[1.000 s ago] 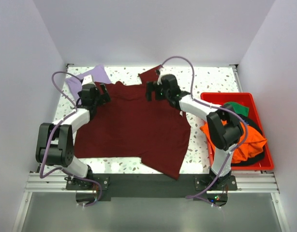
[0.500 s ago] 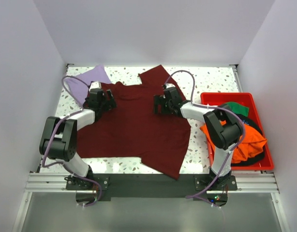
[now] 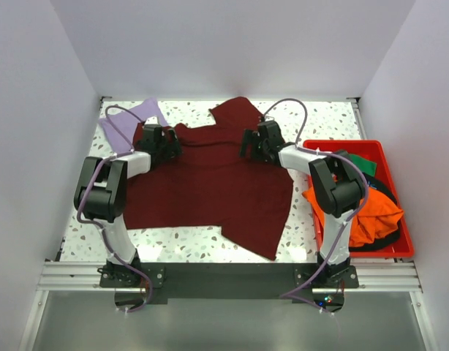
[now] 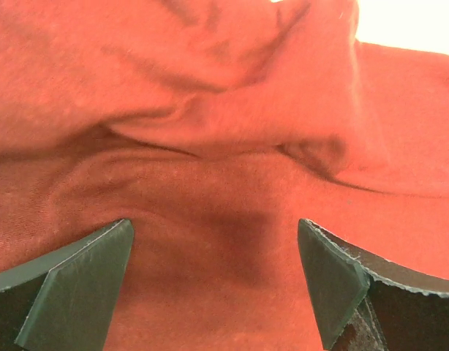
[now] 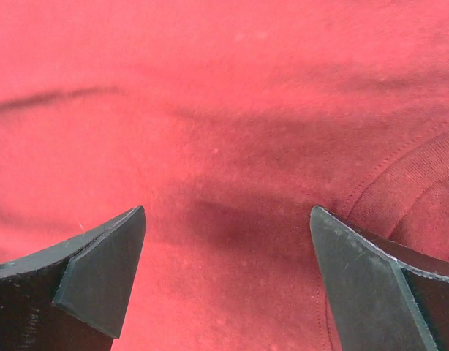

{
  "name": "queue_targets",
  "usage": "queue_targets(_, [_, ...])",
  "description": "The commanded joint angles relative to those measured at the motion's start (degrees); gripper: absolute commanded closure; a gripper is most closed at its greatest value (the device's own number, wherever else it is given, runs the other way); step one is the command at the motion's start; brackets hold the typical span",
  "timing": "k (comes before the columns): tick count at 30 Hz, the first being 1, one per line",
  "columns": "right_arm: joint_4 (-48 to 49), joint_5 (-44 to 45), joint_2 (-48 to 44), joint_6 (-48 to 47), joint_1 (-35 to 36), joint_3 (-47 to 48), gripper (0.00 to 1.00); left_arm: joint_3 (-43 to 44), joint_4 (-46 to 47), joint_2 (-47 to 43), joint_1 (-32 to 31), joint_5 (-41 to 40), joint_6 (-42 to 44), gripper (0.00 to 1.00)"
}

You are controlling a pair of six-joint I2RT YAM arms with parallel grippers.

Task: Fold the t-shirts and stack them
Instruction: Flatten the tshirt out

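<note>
The maroon t-shirt's lower sleeve (image 3: 262, 240) is near the front edge, so the robot's left gripper and right gripper should press closer to its middle (image 3: 173, 183) and move the cloth back.
A large dark maroon t-shirt (image 3: 210, 186) lies spread over the middle of the table, its right sleeve (image 3: 235, 113) at the back. My left gripper (image 3: 171, 142) is open just above the shirt's back left part, near its hem; the cloth (image 4: 217, 183) nearly fills its wrist view, wrinkled. My right gripper (image 3: 248, 144) is open just above the right shoulder, with a seam (image 5: 400, 172) beside its right finger. A lavender t-shirt (image 3: 129, 117) lies at the back left, partly under the maroon one. Orange (image 3: 371, 212), green (image 3: 360, 162) and black (image 3: 385, 191) t-shirts sit in the bin.
A red plastic bin (image 3: 319, 146) stands at the right edge of the speckled table (image 3: 173, 252). White walls close in the back and both sides. The shirt's lower right corner hangs near the table's front edge (image 3: 265, 252).
Both grippers have come down over the shirt and pushed it a little toward the back. The right sleeve at the back now lies spread out flat, and the shirt has shifted slightly.
</note>
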Motion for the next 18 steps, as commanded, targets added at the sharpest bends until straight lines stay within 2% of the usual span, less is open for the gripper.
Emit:
queue_targets(1, [-1.94, -1.31, 4.58, 1.9, -2.56, 1.93, 0.01, 1.32, -1.67, 3.25, -0.43, 3.08, -1.35, 0.0])
queue_targets(11, [-5.98, -2.37, 11.18, 0.14, -6.16, 12.22, 0.01, 5.11, 0.26, 5.54, -1.39, 1.15, -0.91, 0.0])
queue_targets(18, [-3.79, -6.32, 6.8, -5.12, -5.99, 13.46, 0.02, 2.74, 2.55, -3.41, -4.9, -3.24, 0.5, 0.0])
